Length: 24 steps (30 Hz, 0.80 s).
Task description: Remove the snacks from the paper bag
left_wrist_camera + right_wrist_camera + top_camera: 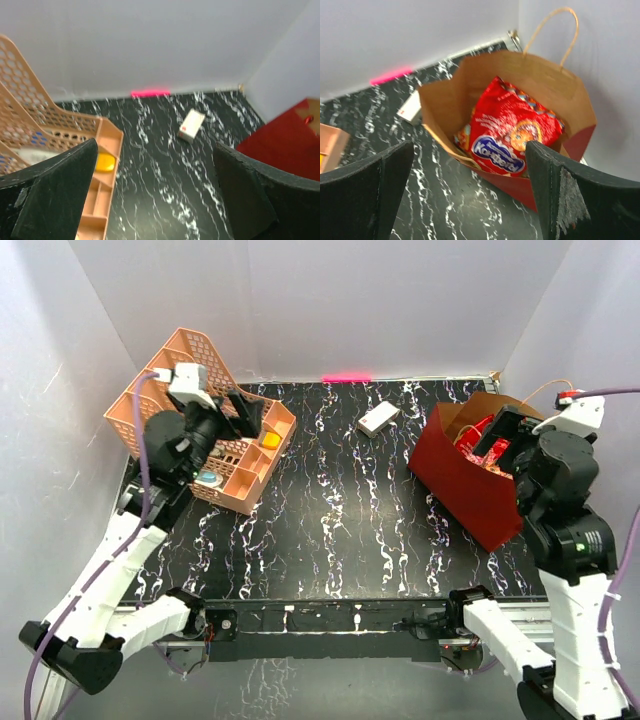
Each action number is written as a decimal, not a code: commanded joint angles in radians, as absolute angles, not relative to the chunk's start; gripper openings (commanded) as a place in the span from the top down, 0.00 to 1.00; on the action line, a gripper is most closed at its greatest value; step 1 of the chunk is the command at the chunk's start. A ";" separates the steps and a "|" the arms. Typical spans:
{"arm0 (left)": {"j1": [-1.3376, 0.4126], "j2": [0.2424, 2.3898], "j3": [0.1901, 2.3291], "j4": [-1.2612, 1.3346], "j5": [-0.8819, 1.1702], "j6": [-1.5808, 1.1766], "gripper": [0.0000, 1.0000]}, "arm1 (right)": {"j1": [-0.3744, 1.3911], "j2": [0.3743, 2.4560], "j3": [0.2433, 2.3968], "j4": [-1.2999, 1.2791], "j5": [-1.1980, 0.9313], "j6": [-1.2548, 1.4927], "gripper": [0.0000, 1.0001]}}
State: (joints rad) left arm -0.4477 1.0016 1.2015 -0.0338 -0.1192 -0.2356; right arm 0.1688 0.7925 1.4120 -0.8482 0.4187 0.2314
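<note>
With the paper bag (462,480) far from my left gripper, my right gripper should drag the bag to the middle (362,495) before my left gripper holds its cord handle.
The paper bag (462,483) stands upright at the table's right side, dark red outside and brown inside, mouth open (445,107). A large shiny red cookie packet (512,134) with a blue logo fills the mouth. A smaller orange wrapper (462,137) peeks out beside it. Other snacks are hidden. My right gripper (502,440) hovers open just in front of the bag's mouth (470,150), holding nothing. My left gripper (252,416) hangs open and empty over the peach tray, far from the bag (155,150).
A peach lattice tray (180,375) stands at the back left, with a yellow piece (105,161) in one compartment. A small white box (378,418) lies near the back wall. A cord handle (555,30) rises from the bag beside the right wall.
</note>
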 commanded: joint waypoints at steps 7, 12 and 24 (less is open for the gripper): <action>-0.653 0.958 0.968 0.088 -0.194 -0.216 0.02 | 0.029 0.885 1.337 -0.878 0.272 0.210 0.02; -0.711 0.941 0.928 0.112 -0.213 -0.208 0.02 | 0.005 0.945 1.326 -0.885 0.170 0.159 0.02; -0.758 0.934 0.907 0.155 -0.258 -0.194 0.02 | -0.006 1.012 1.297 -0.816 -0.053 0.081 0.35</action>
State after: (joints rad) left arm -0.7429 0.9516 0.9161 0.1062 -0.2276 -0.2123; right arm 0.0002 1.0088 1.2957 -0.8925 0.0376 0.1177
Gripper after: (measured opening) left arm 0.983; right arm 0.760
